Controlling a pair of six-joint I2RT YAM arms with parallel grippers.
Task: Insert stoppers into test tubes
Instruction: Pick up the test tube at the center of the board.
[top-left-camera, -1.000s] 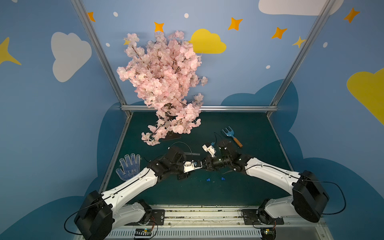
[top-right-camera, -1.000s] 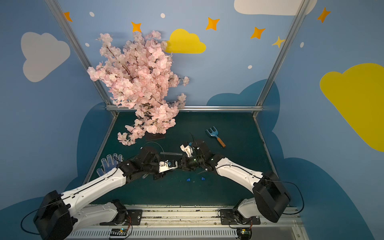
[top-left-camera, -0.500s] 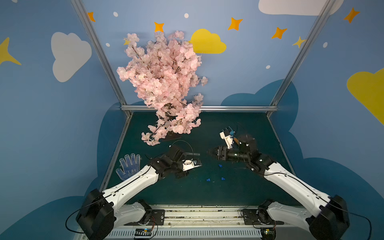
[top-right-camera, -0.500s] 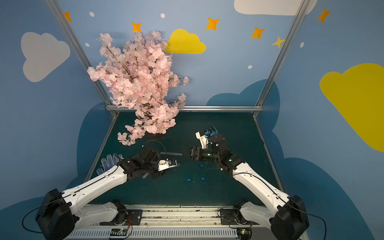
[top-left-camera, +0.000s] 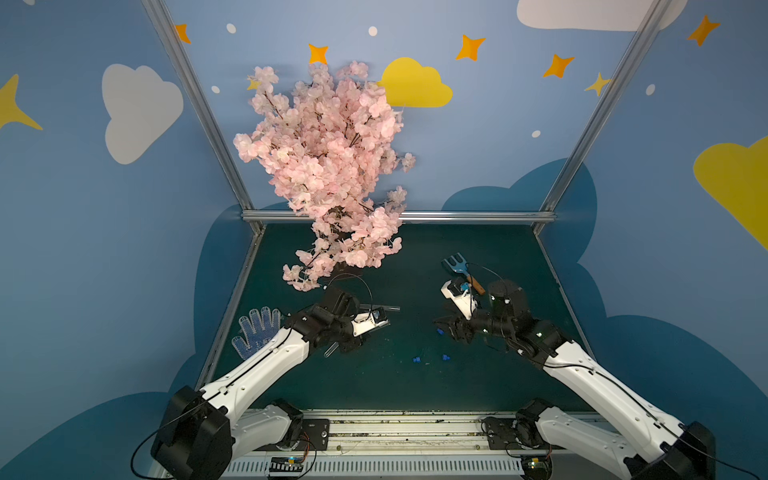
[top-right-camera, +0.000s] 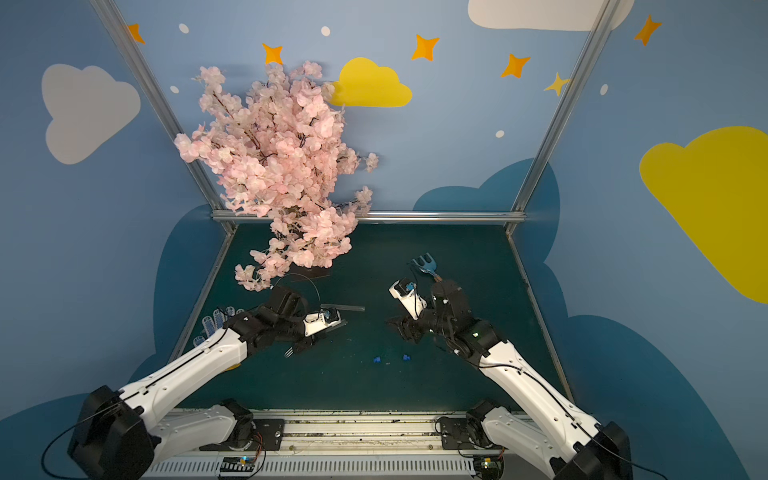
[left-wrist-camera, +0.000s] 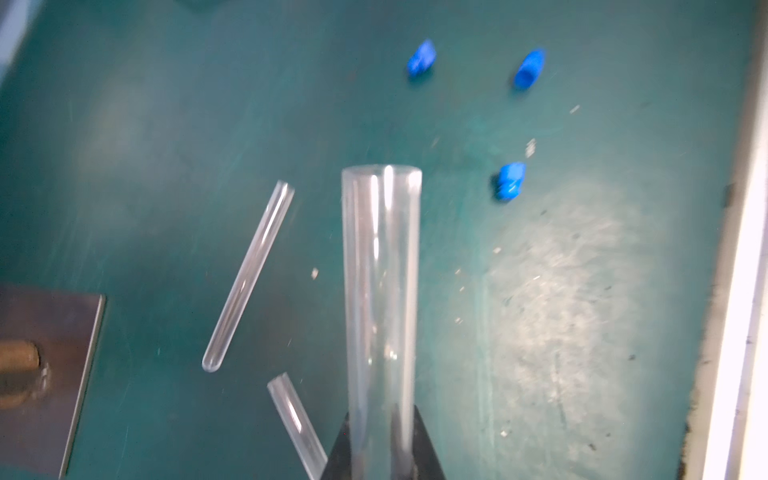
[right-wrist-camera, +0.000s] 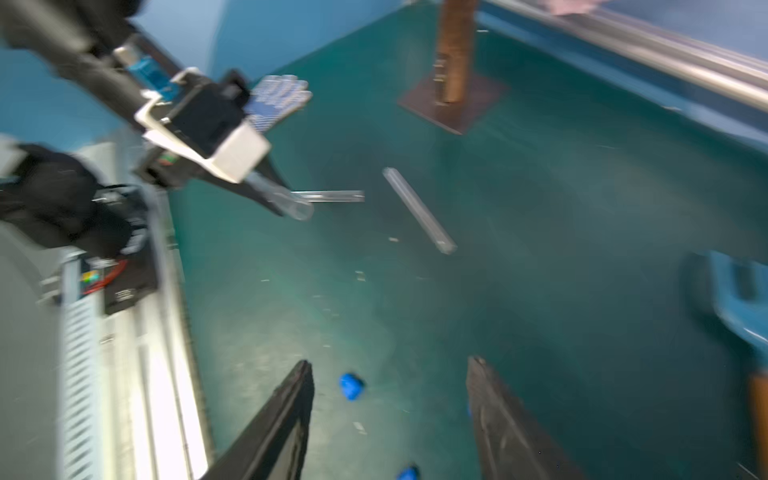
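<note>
I should use my right gripper to pull the tube's opening end (left-wrist-camera: 381, 188) further out before getting stoppers, because the test tube (left-wrist-camera: 380, 320) sticks out only a short way from my left gripper.
My left gripper (left-wrist-camera: 381, 415) is shut on a clear test tube (left-wrist-camera: 380, 291), whose open mouth points away from the fingers. Two more test tubes (left-wrist-camera: 249, 276) (left-wrist-camera: 297, 424) lie on the green mat beside it; a top view shows one (top-left-camera: 382, 308). Three blue stoppers (left-wrist-camera: 422, 58) (left-wrist-camera: 530, 68) (left-wrist-camera: 509, 180) lie loose on the mat beyond the held tube's mouth. My right gripper (right-wrist-camera: 390, 361) stands open and empty, low over the stoppers. One stopper (right-wrist-camera: 351, 385) lies on the mat between its fingers. In a top view that gripper (top-left-camera: 444, 330) sits right of centre.
A pink blossom tree (top-left-camera: 328, 166) overhangs the back left, on a brown base plate (left-wrist-camera: 45, 374). A dotted glove (top-left-camera: 257, 336) lies at the left edge. A blue toy rake (top-left-camera: 459, 270) lies behind the right arm. A metal rail (top-left-camera: 395, 424) runs along the front.
My right gripper has drawn away from the left gripper to the right, come down over the stoppers, and opened. The left gripper has kept hold of its tube, shifting slightly left.
</note>
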